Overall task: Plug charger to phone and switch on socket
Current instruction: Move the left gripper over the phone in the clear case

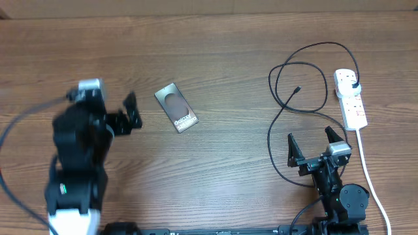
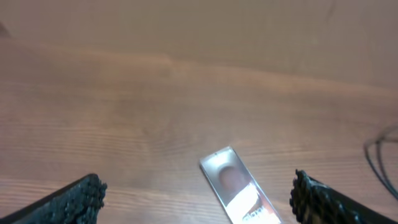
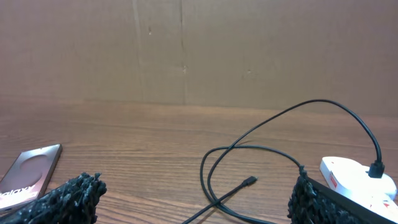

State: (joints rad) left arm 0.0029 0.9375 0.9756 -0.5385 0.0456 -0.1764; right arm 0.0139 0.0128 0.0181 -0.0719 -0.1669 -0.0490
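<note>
The phone (image 1: 176, 108) lies at a slant to the fingers of the robot's left gripper, so the robot should turn the gripper square to it and lower it over the end (image 1: 168, 94) opposite the text.
The phone (image 1: 176, 108) lies flat on the wood table, text face up; it also shows in the left wrist view (image 2: 239, 193) and the right wrist view (image 3: 28, 174). My left gripper (image 1: 130, 111) is open and empty, just left of the phone. The black charger cable (image 1: 287, 78) loops at the right; its connector tip (image 1: 298, 89) lies free on the table and shows in the right wrist view (image 3: 249, 182). Its black plug (image 1: 354, 85) sits in the white socket strip (image 1: 351, 98). My right gripper (image 1: 317, 145) is open and empty, below the cable loops.
The strip's white cord (image 1: 369, 176) runs down the right side past the right arm's base. A cardboard wall (image 3: 186, 50) stands behind the table. Bare wood lies between the phone and the cable.
</note>
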